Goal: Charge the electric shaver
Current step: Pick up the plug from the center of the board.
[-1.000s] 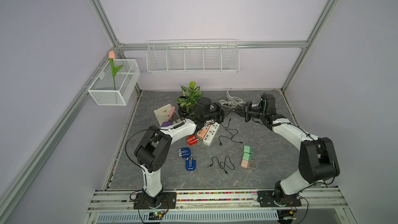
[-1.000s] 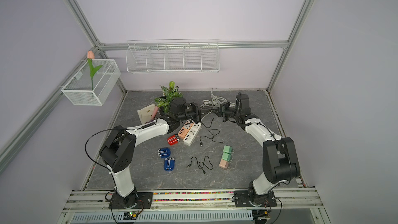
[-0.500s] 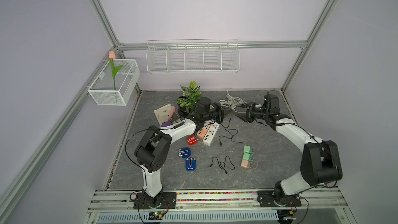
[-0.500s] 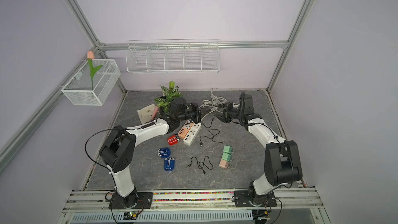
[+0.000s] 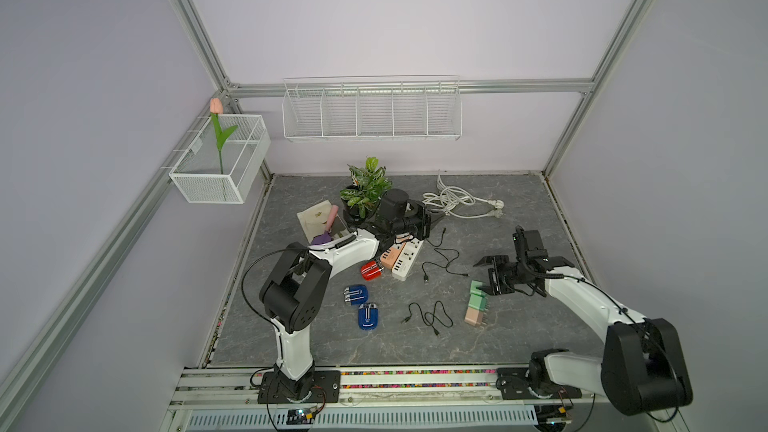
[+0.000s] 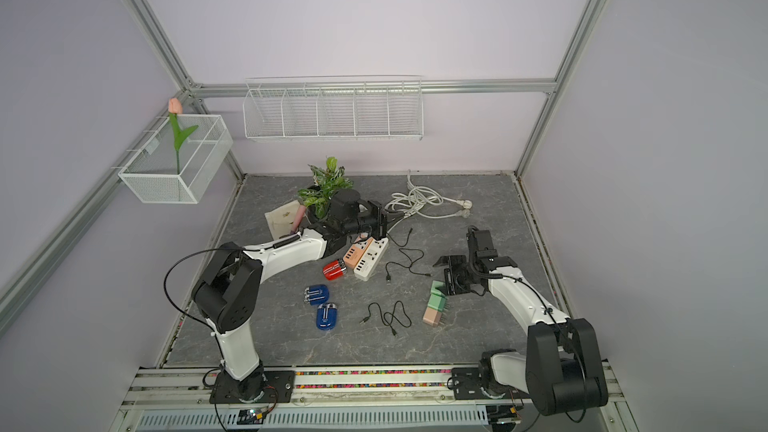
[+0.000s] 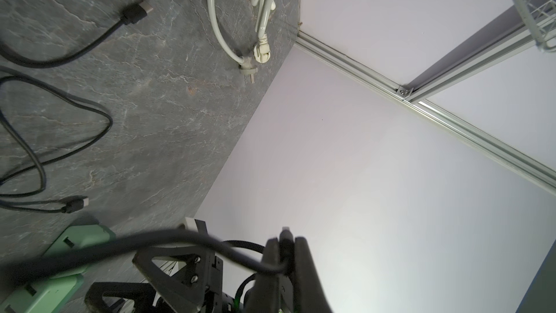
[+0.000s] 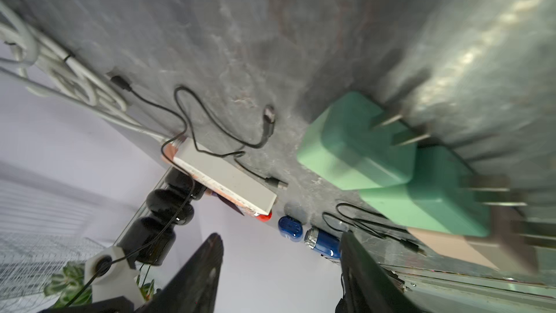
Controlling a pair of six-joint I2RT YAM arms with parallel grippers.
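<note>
The end green adapter's pins (image 8: 402,129) face the robot's open right gripper and the adapter's port is left clear, so that gripper should keep moving in until its fingers close on the adapter's sides (image 5: 476,286).
A red electric shaver (image 5: 371,270) lies beside two power strips (image 5: 405,257); two blue shavers (image 5: 355,295) (image 5: 368,317) lie nearer the front. My left gripper (image 5: 432,220) (image 7: 285,240) hovers over the strips' far end, shut on the small plug of a black cable (image 7: 168,236). My right gripper (image 5: 490,275) (image 8: 279,254) is open and holds nothing. It hangs just above the green adapter (image 5: 478,290) (image 8: 355,146) at the right. A loose black cable (image 5: 442,259) lies between the strips and the right gripper.
Another black cable (image 5: 428,317) lies front centre, next to a pink adapter (image 5: 473,317). A coiled white cord (image 5: 457,201) and a potted plant (image 5: 365,189) sit at the back. Papers and small items (image 5: 320,220) lie back left. Wire baskets (image 5: 372,110) hang on the walls.
The right gripper has opened and its arm has pulled back from beside the left gripper to the front right, over the green adapter. The left gripper stays shut in place.
</note>
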